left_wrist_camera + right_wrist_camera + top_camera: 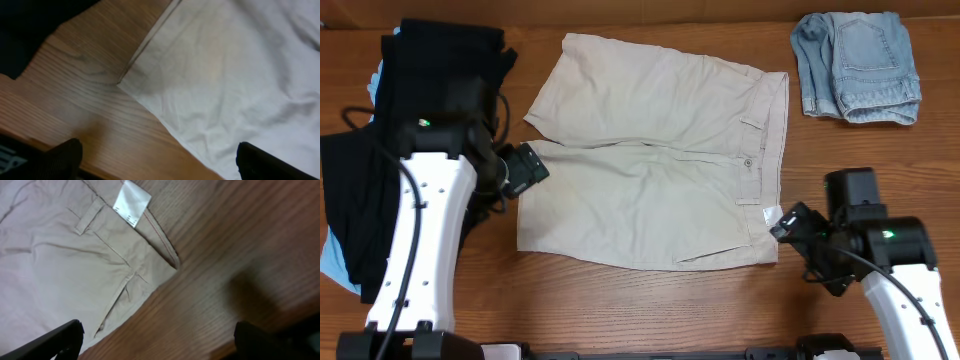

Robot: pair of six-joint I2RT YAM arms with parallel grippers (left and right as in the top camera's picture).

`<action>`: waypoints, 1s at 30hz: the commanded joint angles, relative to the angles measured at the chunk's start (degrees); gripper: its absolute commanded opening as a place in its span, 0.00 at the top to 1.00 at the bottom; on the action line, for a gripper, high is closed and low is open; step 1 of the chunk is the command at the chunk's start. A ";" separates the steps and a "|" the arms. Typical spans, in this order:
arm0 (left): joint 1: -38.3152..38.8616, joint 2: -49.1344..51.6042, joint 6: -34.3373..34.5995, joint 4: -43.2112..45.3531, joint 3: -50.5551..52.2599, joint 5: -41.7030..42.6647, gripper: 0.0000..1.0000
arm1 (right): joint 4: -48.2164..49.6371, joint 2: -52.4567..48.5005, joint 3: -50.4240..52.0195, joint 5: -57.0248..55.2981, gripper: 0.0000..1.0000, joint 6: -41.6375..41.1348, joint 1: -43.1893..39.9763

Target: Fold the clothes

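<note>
The khaki shorts' near hem corner (521, 248) is clear of the black pile, so the robot's left gripper should keep moving down until its open fingers are on either side of that corner.
The clothes are in three places. Pale khaki shorts (650, 150) lie spread flat in the middle, waistband to the right with a button (748, 161) and a white tag (769, 213). A pile of black garments (430, 60) lies at the left, and folded denim shorts (857, 65) rest at the far right. My left gripper (525, 170) is open beside the shorts' left leg hem (225, 75), holding nothing. My right gripper (790, 225) is open just off the waistband's near corner by the tag (131, 202), also holding nothing. Bare wood shows between each pair of fingers (65, 157) (55, 342).
Light blue fabric (335, 265) peeks from under the black pile at the table's left edge. The black pile (30, 25) lies close behind my left gripper. Wooden tabletop (650, 300) runs along the front, below the shorts.
</note>
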State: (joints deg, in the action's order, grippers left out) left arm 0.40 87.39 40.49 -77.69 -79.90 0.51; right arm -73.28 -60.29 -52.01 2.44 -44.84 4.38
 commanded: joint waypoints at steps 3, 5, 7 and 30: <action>0.42 -0.31 16.15 6.47 13.20 -2.43 0.00 | 3.76 -0.15 1.33 -1.11 0.00 -1.68 3.32; 0.39 -0.31 20.37 8.83 17.35 -2.38 0.00 | 4.48 -0.68 1.33 -1.14 0.00 -1.64 3.96; 0.39 -0.31 23.34 10.80 20.96 -2.40 0.00 | 4.92 -1.38 1.33 -1.14 0.00 -1.42 4.44; 0.37 -0.28 24.48 32.20 36.37 -6.54 0.00 | 8.61 -9.75 1.33 -0.02 0.00 0.07 4.68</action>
State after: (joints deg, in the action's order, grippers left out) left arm 0.40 87.39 63.83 -46.65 -45.04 -4.21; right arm -65.39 -69.97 -50.81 2.74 -45.15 8.73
